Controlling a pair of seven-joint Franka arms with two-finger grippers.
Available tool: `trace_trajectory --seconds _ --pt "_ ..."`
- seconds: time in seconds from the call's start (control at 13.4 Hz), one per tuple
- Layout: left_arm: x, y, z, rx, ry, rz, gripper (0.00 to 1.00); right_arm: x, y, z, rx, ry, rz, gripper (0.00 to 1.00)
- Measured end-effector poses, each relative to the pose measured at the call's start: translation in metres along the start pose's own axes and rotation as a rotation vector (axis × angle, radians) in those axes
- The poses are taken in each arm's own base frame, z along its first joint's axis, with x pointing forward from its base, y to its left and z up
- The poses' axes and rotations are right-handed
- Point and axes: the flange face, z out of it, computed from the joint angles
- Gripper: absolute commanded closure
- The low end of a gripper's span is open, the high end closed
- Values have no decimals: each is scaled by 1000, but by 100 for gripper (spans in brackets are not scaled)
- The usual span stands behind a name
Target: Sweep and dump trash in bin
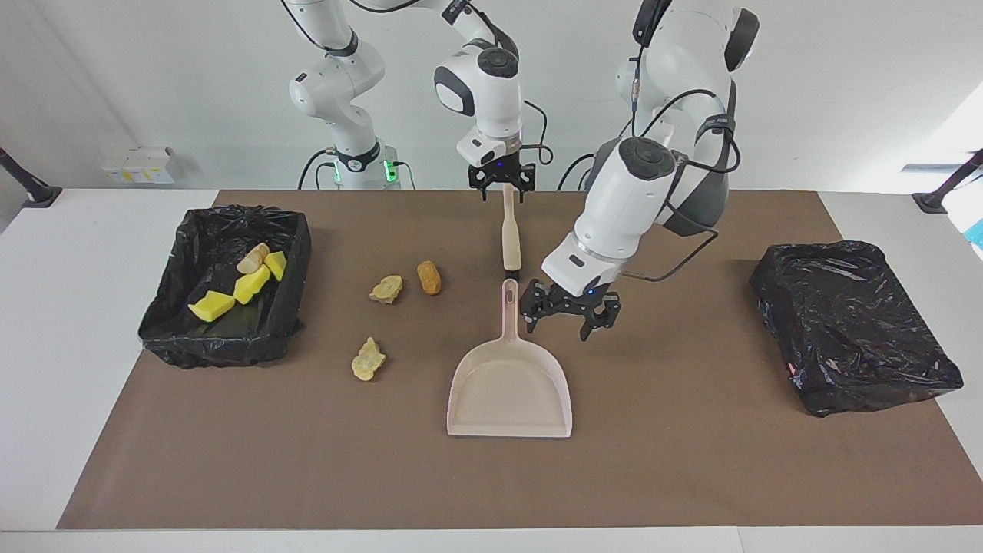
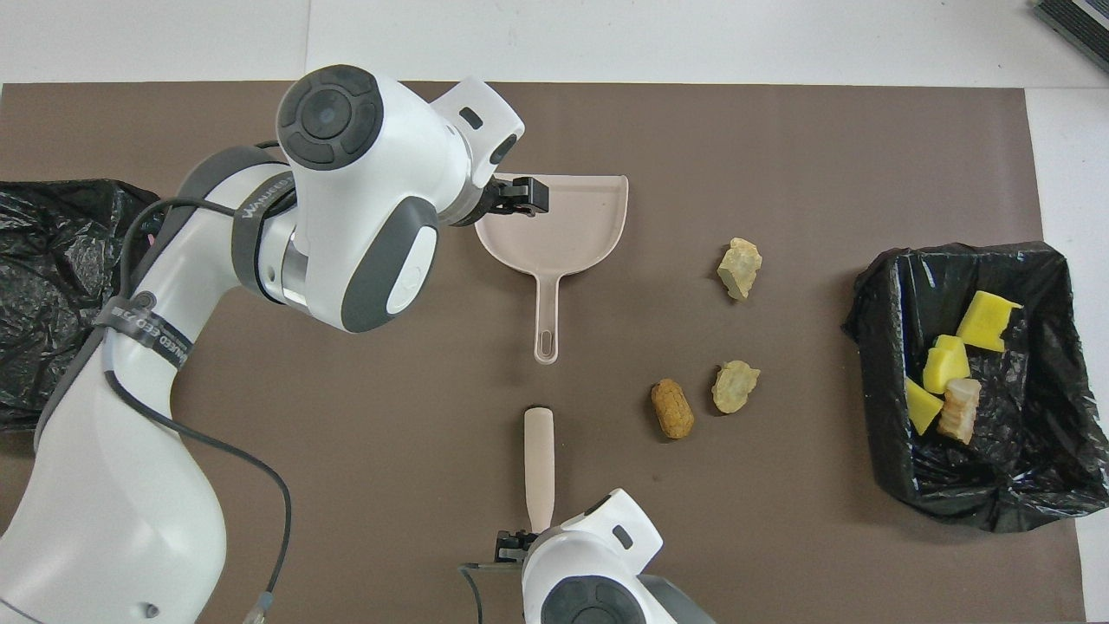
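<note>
A curved rim (image 2: 603,256) closes in the dustpan. The trash lumps (image 2: 672,409) will therefore stay in the dustpan when I carry it over to the black-bagged box.
A pale pink dustpan (image 1: 511,392) lies flat mid-mat, handle toward the robots; it also shows in the overhead view (image 2: 563,225). A cream brush handle (image 1: 511,230) lies in line with it, nearer the robots (image 2: 539,459). My right gripper (image 1: 503,184) is open over the brush's end nearest the robots. My left gripper (image 1: 572,311) is open, raised well above the mat near the dustpan. Three trash lumps lie on the mat: tan (image 1: 386,289), orange-brown (image 1: 428,277), yellowish (image 1: 369,359). Several more lumps (image 1: 238,284) lie in the black-lined bin (image 1: 223,342).
The bin (image 2: 875,286) stands at the right arm's end of the brown mat. A second black-bagged box (image 1: 852,322) sits at the left arm's end. The left arm's cable hangs near the dustpan handle.
</note>
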Motion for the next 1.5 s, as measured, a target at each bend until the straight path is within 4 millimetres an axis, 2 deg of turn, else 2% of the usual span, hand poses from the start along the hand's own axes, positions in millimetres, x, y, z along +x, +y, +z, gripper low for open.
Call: trace_trajectory --seconds 0.15,0.37,0.52,0.6,0.75,0.82,0.97,1.05,1.12,1.2,1.27,1.42,1.5 --pt "-19 18 30 10 -64 29 0 -10 -1 10 10 9 10 19" --pt "-50 35 64 24 -174 50 0 -22 -8 37 14 13 21 32" --pt "-70 44 85 42 -224 66 0 -24 -11 51 -2 5 22 48" --pt "-78 48 92 48 -240 75 0 -24 -11 53 -5 3 22 60" --pt "-88 56 100 55 -258 88 0 -24 -11 53 -6 3 23 91" --pt "-89 57 101 55 -259 90 0 -24 -11 54 -7 2 23 100" --pt "-90 57 101 56 -260 87 0 -24 -10 54 -13 -1 24 100" --pt "-91 56 102 59 -264 83 9 -23 -10 54 -25 -9 26 100" --pt "-92 55 105 62 -270 80 42 -21 -11 50 -42 -21 31 100" --pt "-93 54 106 65 -275 78 91 -15 -11 43 -59 -33 41 100" --pt "-94 54 106 68 -281 78 100 -6 -9 33 -77 -47 60 100" --pt "-94 52 104 75 -290 76 100 19 5 10 -108 -73 119 100" --pt "-92 50 100 81 -292 72 100 34 19 2 -122 -85 158 100"
